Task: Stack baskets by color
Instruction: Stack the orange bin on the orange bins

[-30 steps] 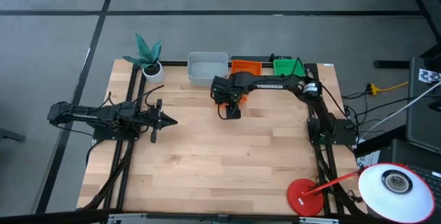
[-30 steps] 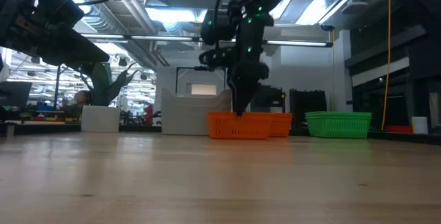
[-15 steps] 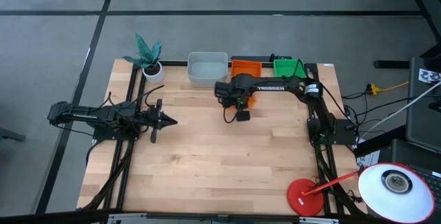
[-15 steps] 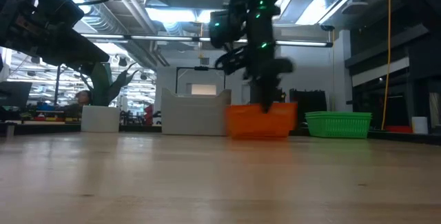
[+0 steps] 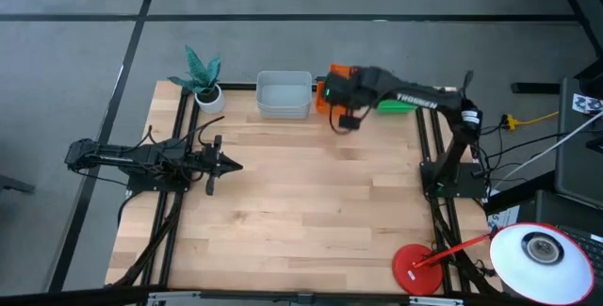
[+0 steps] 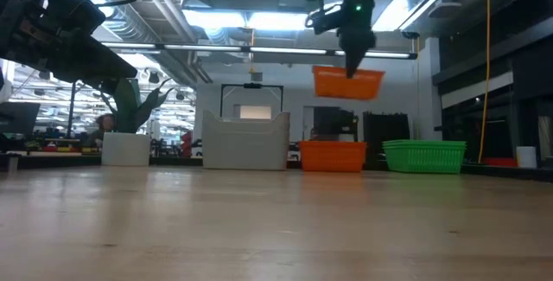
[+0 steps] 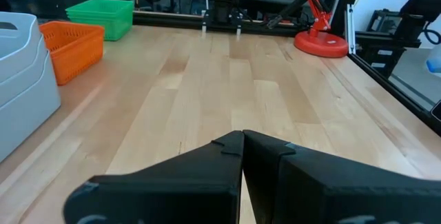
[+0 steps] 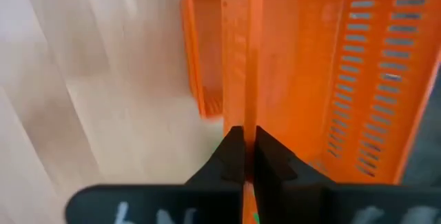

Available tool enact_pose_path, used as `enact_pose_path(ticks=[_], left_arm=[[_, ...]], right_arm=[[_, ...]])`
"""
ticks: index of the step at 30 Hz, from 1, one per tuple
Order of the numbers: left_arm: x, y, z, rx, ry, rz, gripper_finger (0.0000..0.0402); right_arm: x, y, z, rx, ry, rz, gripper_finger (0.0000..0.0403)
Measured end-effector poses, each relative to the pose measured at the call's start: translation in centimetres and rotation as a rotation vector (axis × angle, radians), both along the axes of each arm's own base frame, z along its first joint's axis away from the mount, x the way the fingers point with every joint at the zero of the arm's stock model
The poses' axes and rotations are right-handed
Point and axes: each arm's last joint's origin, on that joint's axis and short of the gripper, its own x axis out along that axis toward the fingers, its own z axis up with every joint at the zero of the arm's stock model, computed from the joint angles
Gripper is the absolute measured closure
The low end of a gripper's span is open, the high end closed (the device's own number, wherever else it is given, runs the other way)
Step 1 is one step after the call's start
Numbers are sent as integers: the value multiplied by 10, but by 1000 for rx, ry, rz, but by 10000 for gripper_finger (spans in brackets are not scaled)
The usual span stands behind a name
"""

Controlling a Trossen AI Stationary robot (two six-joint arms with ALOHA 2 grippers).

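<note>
I should shift the held orange basket (image 6: 333, 82), hanging toward the green basket's side, toward the grey basket with my right gripper before lowering it into the standing orange basket (image 6: 333, 156).
My right gripper (image 6: 352, 60) is shut on an orange basket (image 6: 348, 84) and holds it high above the table's far edge. Under it a second orange basket (image 6: 332, 156) stands on the table, between the pale grey basket (image 6: 244, 140) and the green basket (image 6: 423, 156). In the right wrist view the held orange basket (image 8: 331, 79) fills the right half of the picture, with the other orange basket (image 8: 204, 58) below. My left gripper (image 5: 231, 165) waits shut at the table's left side, its fingers (image 7: 242, 145) touching nothing. My right gripper pinches one side wall (image 8: 247, 103) of the orange basket at its rim, one finger inside the basket and one outside. The fingers come from above, slanting down. The basket hangs below them, clear of the table, opening up and nearly level.
A small white pot with a teal plant (image 5: 204, 78) stands at the far left corner. A red lamp base (image 5: 416, 268) sits at the near right corner. The wooden tabletop (image 5: 301, 212) between the arms is bare.
My right gripper has shut on the orange basket's wall. It drew the basket along the table toward the right, then rose and swung toward the far edge. The basket now hangs lifted clear above the other orange basket.
</note>
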Motion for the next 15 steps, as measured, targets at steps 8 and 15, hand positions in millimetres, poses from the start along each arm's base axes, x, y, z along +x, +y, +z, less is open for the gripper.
enact_pose_path(ticks=[8, 15], left_arm=[[0, 0, 0, 0, 0, 0, 401], [0, 0, 0, 0, 0, 0, 401]], right_arm=[[5, -83, -23, 107, -227, -41, 399], [2, -111, -69, 214, -99, -100, 399]])
